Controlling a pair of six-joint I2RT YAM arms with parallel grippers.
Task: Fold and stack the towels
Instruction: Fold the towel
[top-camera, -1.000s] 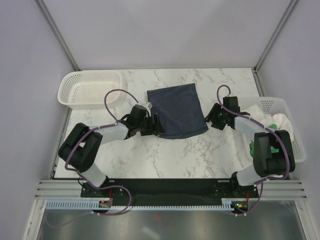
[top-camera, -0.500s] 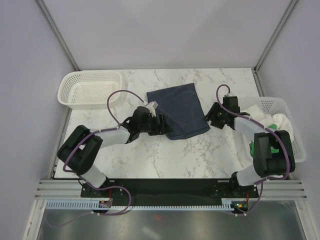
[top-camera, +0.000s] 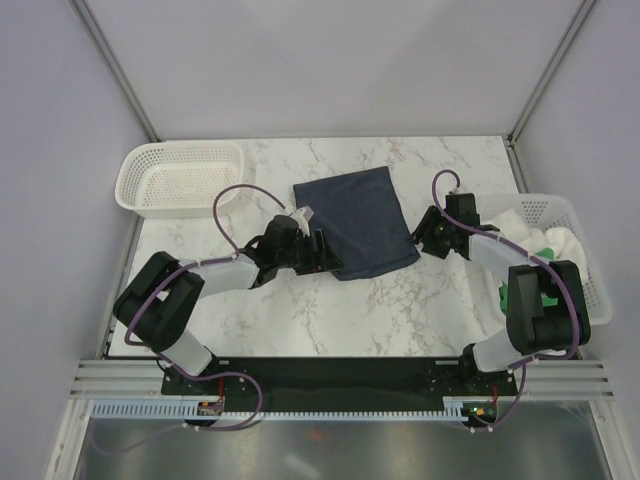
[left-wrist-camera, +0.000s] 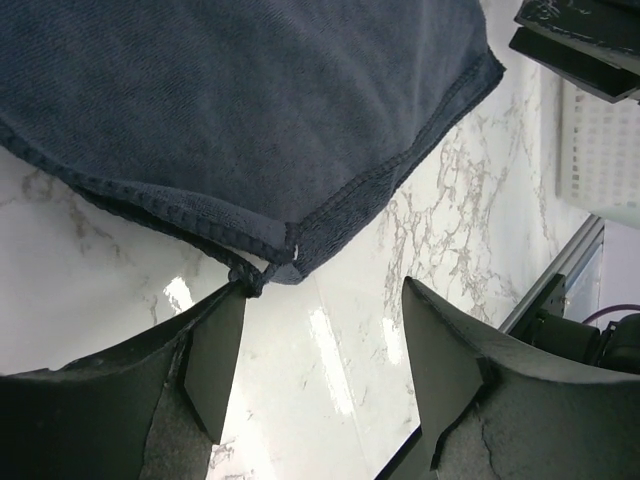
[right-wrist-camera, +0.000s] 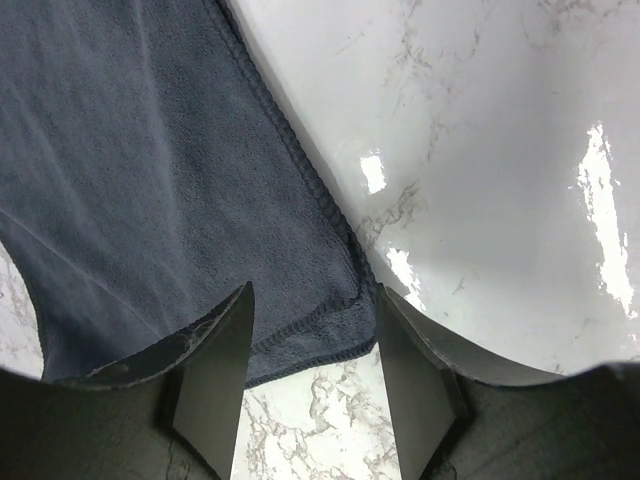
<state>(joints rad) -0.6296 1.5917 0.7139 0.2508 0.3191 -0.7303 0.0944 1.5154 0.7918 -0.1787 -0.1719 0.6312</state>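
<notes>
Next, my left gripper straightens the layers at the towel's near corner, which are spread apart and pulled inward. It should pull that corner out straight, then pinch it again before the fold.
A dark blue towel lies folded on the marble table, in the middle toward the back. My left gripper is open at the towel's near left corner; in the left wrist view the towel lies just beyond the open gripper, its corner touching the left finger. My right gripper is open at the towel's right corner; in the right wrist view the towel corner lies between the open fingers, with the gripper over it.
An empty white basket stands at the back left. A white basket at the right edge holds white and green towels. Grey walls and metal posts close in the table on the back and sides.
The towel lies much as before. My left gripper moved right and a bit back along the towel's near edge. The right arm has hardly moved.
</notes>
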